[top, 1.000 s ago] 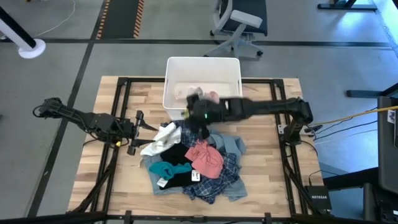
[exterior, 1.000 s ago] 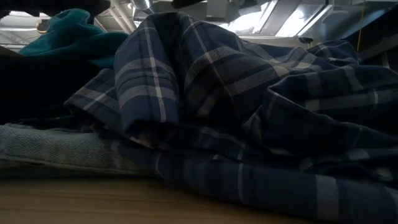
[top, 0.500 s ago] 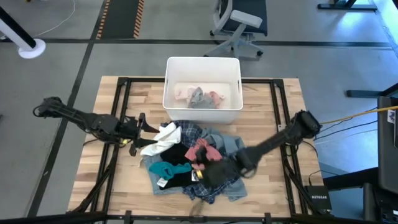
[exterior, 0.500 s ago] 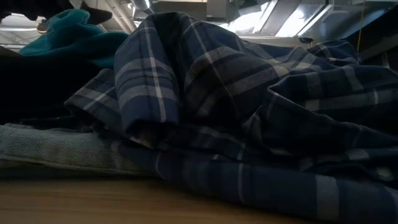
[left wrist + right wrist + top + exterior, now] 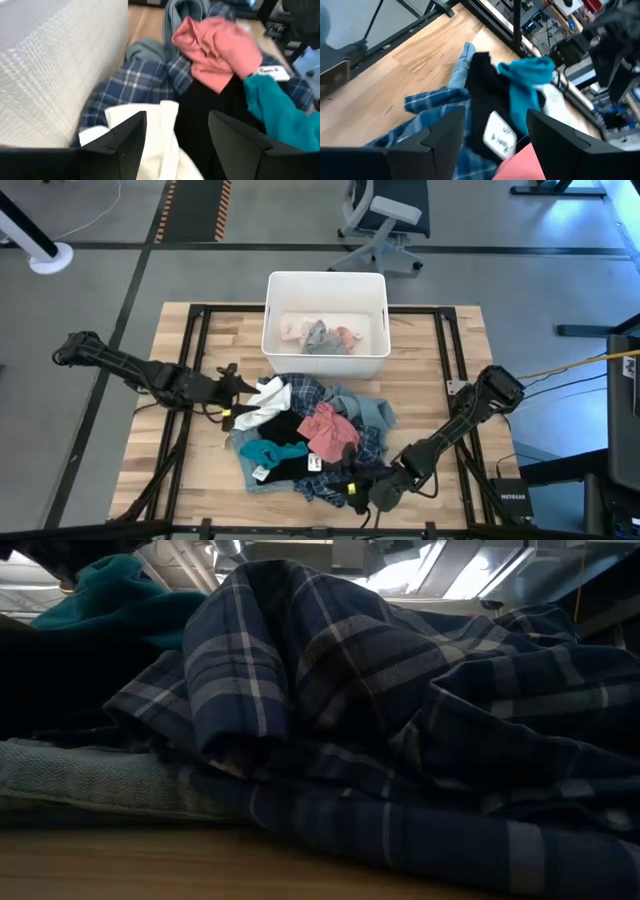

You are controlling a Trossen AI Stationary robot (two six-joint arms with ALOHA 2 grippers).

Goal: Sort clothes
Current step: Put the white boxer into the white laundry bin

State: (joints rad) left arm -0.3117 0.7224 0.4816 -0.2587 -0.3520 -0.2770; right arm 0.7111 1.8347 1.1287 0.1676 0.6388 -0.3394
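I should pick up the white piece (image 5: pixel 266 402) with my left gripper and drop it into the white bin (image 5: pixel 322 330), because the piece lies across the pile from my right gripper.
The clothes lie in a pile in the table's middle: a white piece (image 5: pixel 262 402), a pink piece (image 5: pixel 328 430), a teal piece (image 5: pixel 270 450), a black piece (image 5: pixel 290 468), blue plaid shirts (image 5: pixel 335 483) and light denim (image 5: pixel 377 412). My left gripper (image 5: pixel 232 387) is open at the pile's left side, its fingers on either side of the white piece (image 5: pixel 162 132). My right gripper (image 5: pixel 360 490) is open over the pile's near edge, above the black piece (image 5: pixel 485 107) and a plaid shirt (image 5: pixel 432 102). The low view shows the plaid shirt (image 5: pixel 400 720) close up.
A white plastic bin (image 5: pixel 272 330) stands at the table's far middle, with pink and grey pieces (image 5: pixel 318 333) inside. Its wall (image 5: pixel 55 65) is close beside my left gripper. Bare wood (image 5: pixel 440 350) shows to the right and left of the pile.
My right gripper has swung from the bin's near wall across the pile toward the table's near edge and now hangs over the pile's near side. My left gripper has moved a little toward the right, up to the white piece.
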